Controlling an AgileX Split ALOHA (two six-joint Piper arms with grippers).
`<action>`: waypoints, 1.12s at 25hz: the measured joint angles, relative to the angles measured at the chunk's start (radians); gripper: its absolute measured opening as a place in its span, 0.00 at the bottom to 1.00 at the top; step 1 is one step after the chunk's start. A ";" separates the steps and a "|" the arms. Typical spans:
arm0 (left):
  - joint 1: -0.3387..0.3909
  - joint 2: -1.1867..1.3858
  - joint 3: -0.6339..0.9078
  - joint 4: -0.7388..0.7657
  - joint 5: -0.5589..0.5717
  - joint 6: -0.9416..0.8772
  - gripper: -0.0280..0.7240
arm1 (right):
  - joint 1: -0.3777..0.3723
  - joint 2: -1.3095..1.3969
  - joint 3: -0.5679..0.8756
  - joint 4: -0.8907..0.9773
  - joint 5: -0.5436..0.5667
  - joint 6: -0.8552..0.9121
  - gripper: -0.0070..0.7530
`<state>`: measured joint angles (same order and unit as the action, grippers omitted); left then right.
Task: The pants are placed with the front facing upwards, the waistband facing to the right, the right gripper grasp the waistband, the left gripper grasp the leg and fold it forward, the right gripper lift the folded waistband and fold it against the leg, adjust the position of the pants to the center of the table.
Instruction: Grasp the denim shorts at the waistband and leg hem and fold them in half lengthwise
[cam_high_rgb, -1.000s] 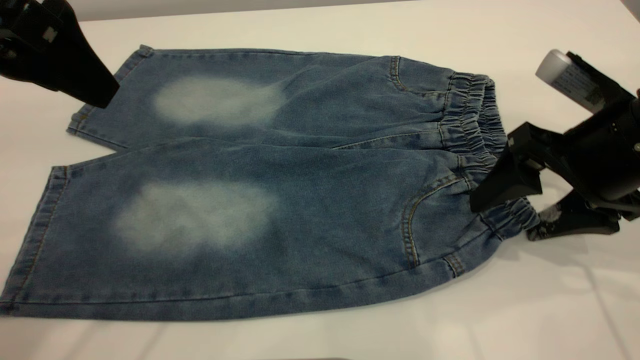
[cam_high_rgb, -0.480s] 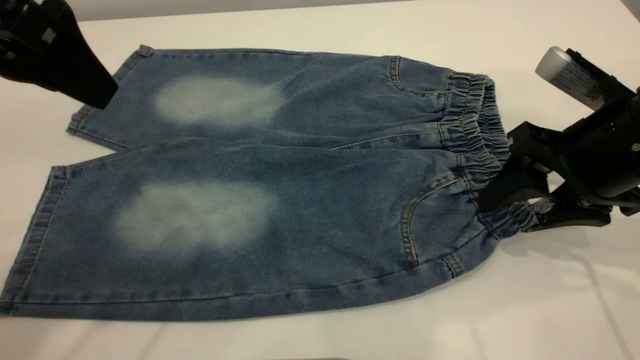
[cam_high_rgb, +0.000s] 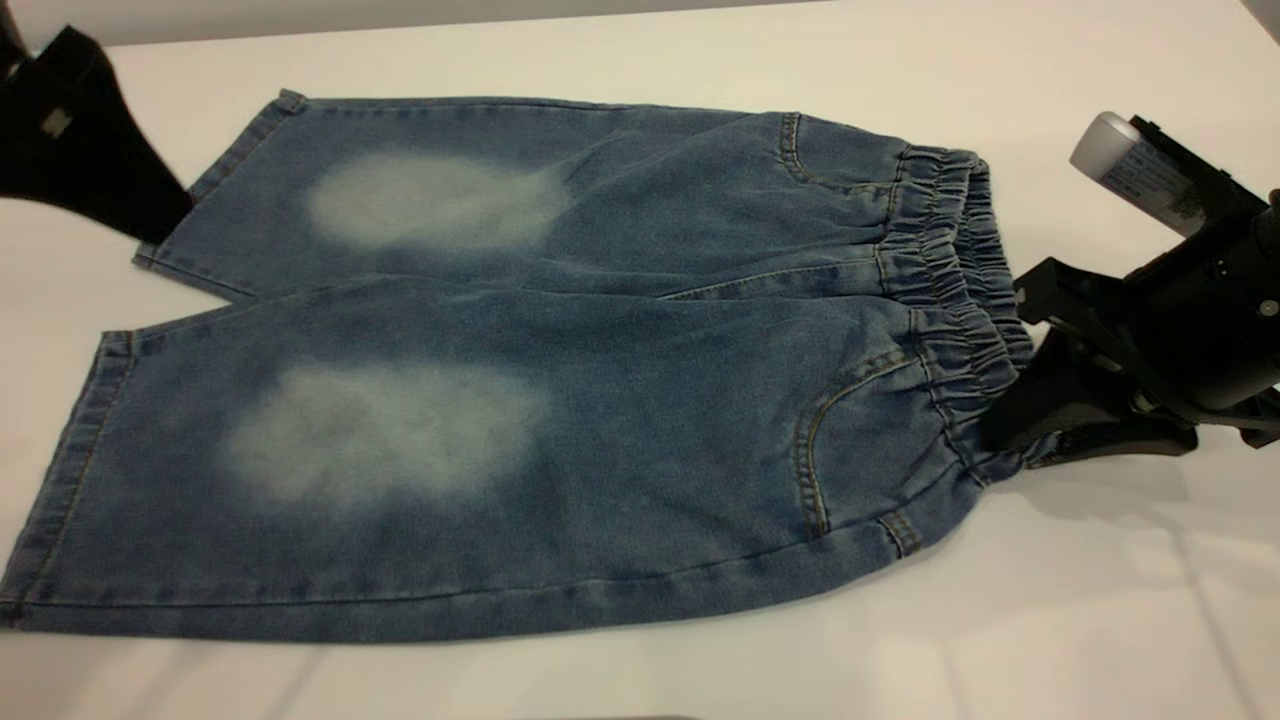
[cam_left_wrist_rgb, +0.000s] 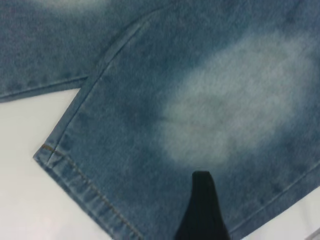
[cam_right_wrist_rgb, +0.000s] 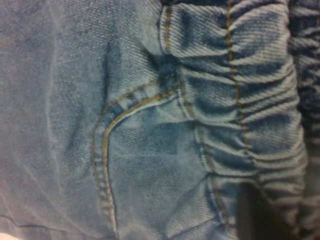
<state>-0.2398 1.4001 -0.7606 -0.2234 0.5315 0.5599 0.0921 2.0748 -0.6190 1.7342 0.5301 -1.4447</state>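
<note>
I expect the tucked crotch (cam_high_rgb: 657, 298) to stick out when I fold the near leg over, since the near leg's inner edge (cam_high_rgb: 396, 282) overlaps the far leg.
The blue denim pants (cam_high_rgb: 560, 420) lie flat, front up, on the white table (cam_high_rgb: 1050, 620), legs to the left. Their gathered waistband (cam_high_rgb: 950, 250) points right. My right gripper (cam_high_rgb: 1000, 437), with the silver-grey cylinder, is shut on the near end of the waistband (cam_right_wrist_rgb: 250, 100); one dark finger (cam_right_wrist_rgb: 255, 215) shows over the puckers, beside the curved pocket. My left gripper (cam_high_rgb: 140, 205), plain black, hovers open above the near leg, towards its hem. In the left wrist view only one finger (cam_left_wrist_rgb: 201, 205) shows below the pale knee patch of the near leg (cam_left_wrist_rgb: 165, 90).
Bare table surrounds the pants on every side, widest at the front right. A faint seam line (cam_high_rgb: 1200, 590) crosses the tabletop there. The table's far edge (cam_high_rgb: 400, 22) runs along the top.
The right gripper's fingers, spread around the waistband end before, have come together on it and sunk slightly. The left gripper has shifted left and a little lower, still above the near leg.
</note>
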 joint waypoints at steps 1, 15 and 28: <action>0.000 0.003 0.000 0.013 0.005 -0.009 0.72 | 0.000 0.000 0.000 0.000 0.004 -0.003 0.09; 0.000 0.231 0.145 0.471 0.000 -0.121 0.72 | 0.000 -0.047 -0.006 -0.015 0.083 -0.037 0.06; 0.000 0.462 0.212 0.665 -0.220 -0.124 0.72 | 0.000 -0.052 -0.006 -0.018 0.087 -0.048 0.06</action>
<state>-0.2398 1.8621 -0.5481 0.4412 0.3110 0.4360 0.0921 2.0228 -0.6250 1.7166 0.6176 -1.4923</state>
